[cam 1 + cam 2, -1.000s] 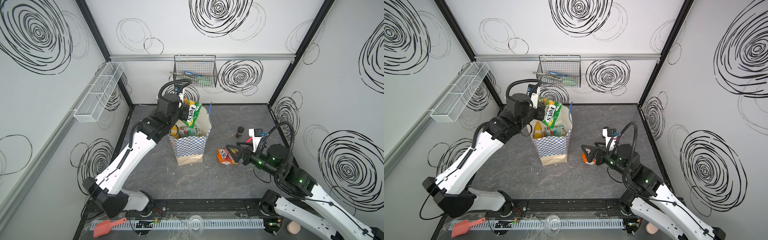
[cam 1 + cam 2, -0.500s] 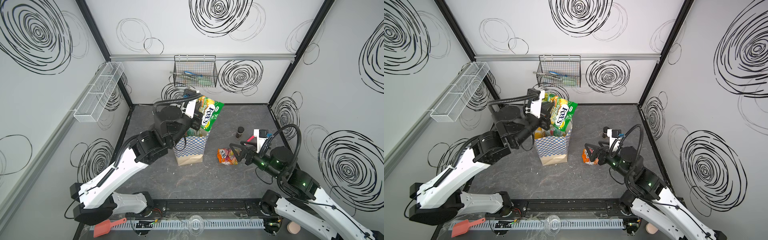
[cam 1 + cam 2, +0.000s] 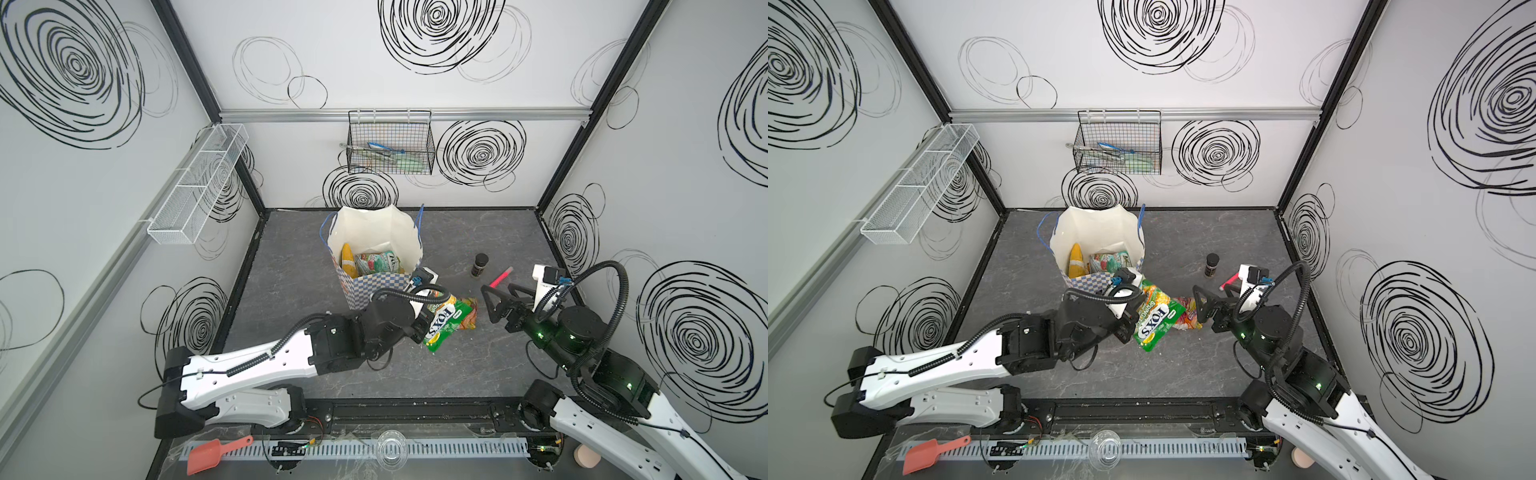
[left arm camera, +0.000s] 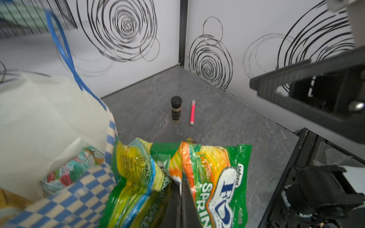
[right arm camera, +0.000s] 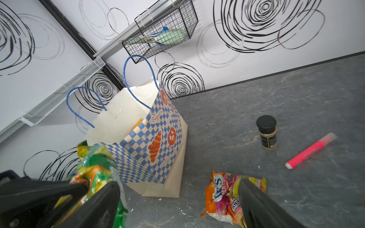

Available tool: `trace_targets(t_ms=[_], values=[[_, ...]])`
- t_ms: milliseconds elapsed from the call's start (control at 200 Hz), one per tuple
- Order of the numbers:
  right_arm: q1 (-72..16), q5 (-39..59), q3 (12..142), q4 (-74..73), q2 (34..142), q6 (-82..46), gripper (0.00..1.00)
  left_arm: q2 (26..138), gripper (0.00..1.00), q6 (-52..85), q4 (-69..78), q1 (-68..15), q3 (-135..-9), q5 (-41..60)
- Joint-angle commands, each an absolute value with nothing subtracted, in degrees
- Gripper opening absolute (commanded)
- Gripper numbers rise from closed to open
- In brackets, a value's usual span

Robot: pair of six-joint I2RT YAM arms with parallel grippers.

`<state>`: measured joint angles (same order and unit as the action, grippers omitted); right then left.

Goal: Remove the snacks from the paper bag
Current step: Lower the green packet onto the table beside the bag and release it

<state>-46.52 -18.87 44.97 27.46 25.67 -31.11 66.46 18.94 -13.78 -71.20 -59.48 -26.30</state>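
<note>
The green FOX'S packet (image 3: 448,321) is clear of the paper bag, so my left gripper keeps bringing it down in front of the orange packet until it touches the table.
The paper bag (image 3: 376,232) (image 3: 1098,226) stands upright and open at the back middle, checkered band and blue cord handles showing in the right wrist view (image 5: 150,142). A yellow packet (image 3: 348,259) and a teal packet (image 3: 377,262) lie inside. My left gripper (image 3: 420,322) (image 4: 180,184) is shut on a green FOX'S packet (image 3: 444,326) (image 3: 1154,322) (image 4: 223,177), held low just right of the bag's front. An orange snack packet (image 3: 469,315) (image 5: 221,197) lies on the table beside it. My right gripper (image 3: 498,297) (image 5: 177,189) is open with nothing in it, just right of the orange packet.
A small dark jar (image 3: 480,264) and a pink marker (image 3: 500,277) sit on the table behind my right gripper. A black wire basket (image 3: 390,147) hangs on the back wall and a white mesh shelf (image 3: 199,183) on the left wall. A red scoop (image 3: 216,453) lies beyond the front rail.
My left gripper has lifted the green packet out of the bag, swung it right and brought it down in front, beside the orange packet. The right gripper has drawn back slightly, still open.
</note>
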Motion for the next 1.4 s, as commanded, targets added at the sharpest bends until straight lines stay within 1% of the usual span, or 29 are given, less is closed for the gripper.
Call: trace_targets(t_ms=[0,160,300,455,695,815,941,1006,1141,1151,1176,1271,1396], values=[[-46.7,-22.4,45.1,31.1,24.5,-32.8,0.97,66.5,0.00,31.8,-5.3,-72.8,-55.7,-26.3],[-46.7,-22.4,43.9,30.3,22.9,-33.4,0.97,71.4,0.00,37.6,-2.7,-74.4,-51.5,-24.5],[-46.7,-21.5,43.4,29.4,23.4,-34.0,0.97,75.9,0.00,37.8,2.3,-73.5,-48.0,-22.9],[-46.7,-20.7,42.9,28.4,24.5,-34.1,0.97,80.8,0.00,38.1,7.4,-70.4,-44.6,-20.4],[-46.6,-19.7,42.2,27.3,26.1,-33.4,0.97,87.8,0.00,37.1,13.6,-67.3,-42.5,-20.1],[-46.5,-12.7,41.9,26.8,29.7,-31.8,0.97,90.0,0.00,36.6,15.9,-65.8,-42.1,-21.1],[-44.6,-0.9,41.7,28.3,34.4,-30.9,0.97,91.3,0.00,37.0,17.4,-63.2,-41.8,-20.5],[-41.7,4.4,42.0,31.1,37.1,-29.4,0.97,91.7,0.00,37.0,18.5,-62.0,-41.3,-19.3],[-32.6,16.1,41.9,35.0,40.3,-25.7,0.97,92.5,0.02,36.3,19.3,-61.0,-40.8,-18.0],[-32.0,16.8,41.9,35.1,40.4,-25.5,0.97,92.6,0.06,36.3,19.2,-61.0,-40.8,-18.1],[-30.9,18.6,41.7,35.3,40.4,-24.9,0.97,92.7,0.08,36.3,19.1,-60.9,-40.7,-18.1],[-28.1,22.5,41.7,36.1,40.9,-23.5,0.97,92.7,0.13,36.7,19.2,-60.4,-39.9,-17.5],[-27.7,21.7,42.4,37.3,42.0,-23.3,0.97,91.7,0.18,36.7,19.0,-59.9,-39.2,-16.5]])
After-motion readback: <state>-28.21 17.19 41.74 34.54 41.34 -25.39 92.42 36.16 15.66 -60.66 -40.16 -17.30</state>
